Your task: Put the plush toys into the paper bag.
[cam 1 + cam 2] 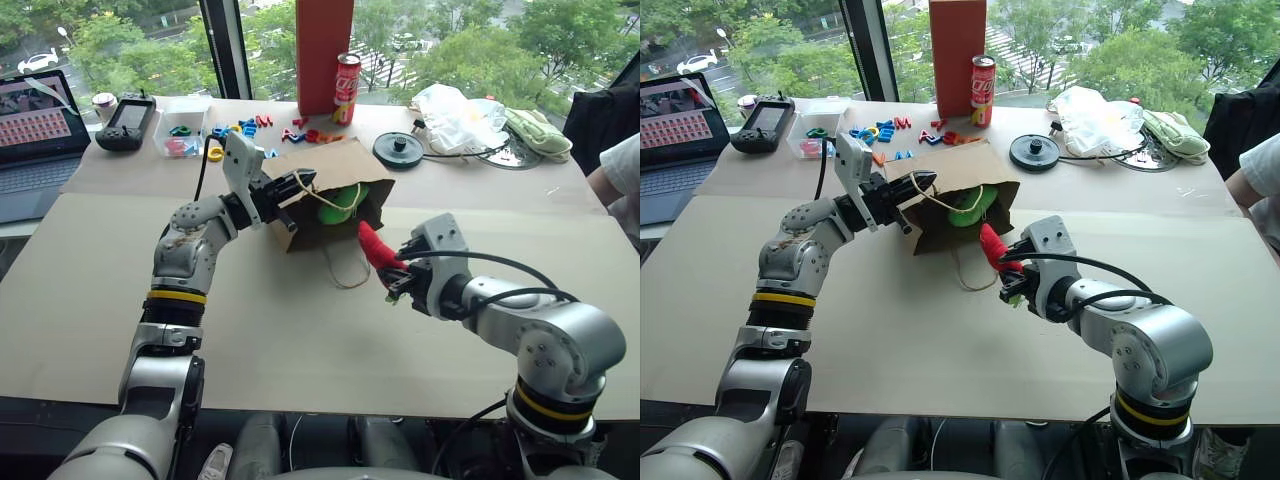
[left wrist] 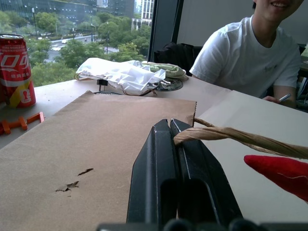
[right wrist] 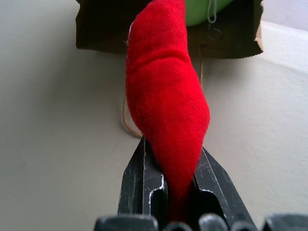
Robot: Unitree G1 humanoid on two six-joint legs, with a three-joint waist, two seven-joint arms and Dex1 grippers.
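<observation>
The red chili's far end (image 1: 366, 232) points at the paper bag's raised opening, so the robot's right gripper should keep moving in beside the green plush toy and let go there.
The brown paper bag (image 1: 330, 165) lies on its side mid-table, its mouth facing me. My left gripper (image 1: 302, 182) is shut on the bag's upper twine handle (image 2: 231, 135), holding the mouth up. Inside the mouth rests the round green plush toy (image 1: 340, 203). The red chili plush toy (image 3: 166, 96) is clamped by its green stem end in my right gripper (image 1: 393, 283), its far end pointing at the bag's opening, just in front of it. The bag's lower twine handle (image 1: 348, 272) lies looped on the table under the chili.
Behind the bag stand a tall red box (image 1: 323, 55) and a red soda can (image 1: 346, 88), with coloured letters (image 1: 240, 130) scattered nearby. A white plastic bag (image 1: 455, 115) and a black disc (image 1: 399, 150) lie at the back right. A person's arm (image 1: 618, 175) rests at the right edge; a laptop (image 1: 35, 140) sits far left.
</observation>
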